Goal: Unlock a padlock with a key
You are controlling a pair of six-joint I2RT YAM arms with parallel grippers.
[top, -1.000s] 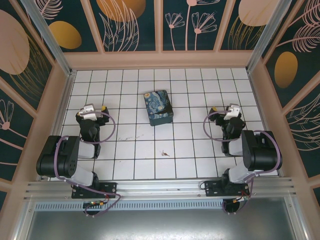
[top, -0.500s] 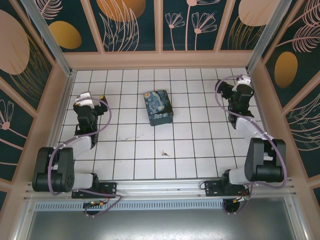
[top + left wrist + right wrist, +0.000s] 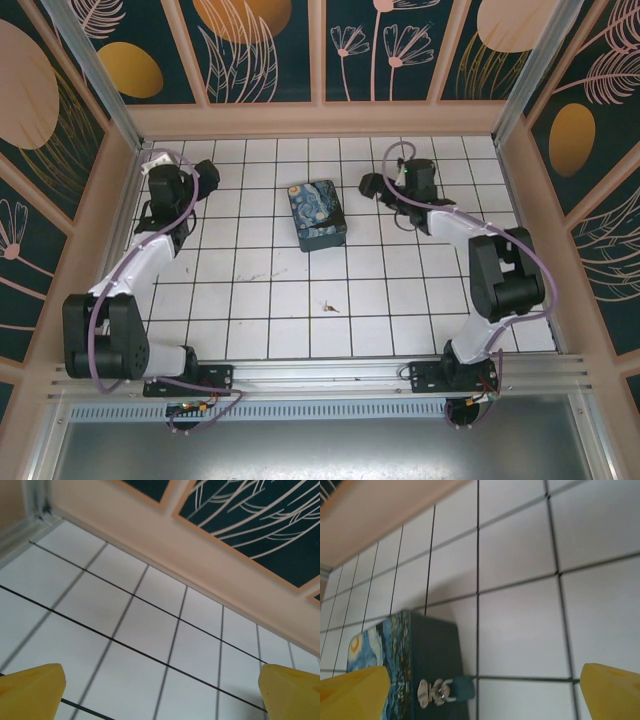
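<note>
The padlock [image 3: 464, 689] is hanging on the side of the box [image 3: 316, 208] that faces my right gripper, so both grippers should turn the box until the padlock points toward the arm bases.
The padlock [image 3: 458, 688], a tiny bluish one, hangs by its shackle from a metal hasp [image 3: 431, 693] on the side of the dark-blue swirl-painted box [image 3: 317, 214]. In the right wrist view it lies low between my yellow fingertips [image 3: 355, 690]. My right gripper [image 3: 373, 185] hovers open just right of the box, apart from it. The key [image 3: 329, 307], a thin reddish sliver, lies alone on the white tiles nearer the arm bases. My left gripper [image 3: 207, 173] is open over bare tiles at the far left, its yellow fingertips [image 3: 33, 690] wide apart with nothing between them.
The white tiled floor [image 3: 260, 290] is walled in by a peach rim [image 3: 320, 120] with painted panels above. In the left wrist view the back wall [image 3: 165, 540] runs close ahead. The box [image 3: 435, 665] stands upright mid-floor.
Both arms have stretched away from their bases. The left gripper went toward the far left corner, and the right gripper swung up and leftward to beside the box. Box and key stayed put.
</note>
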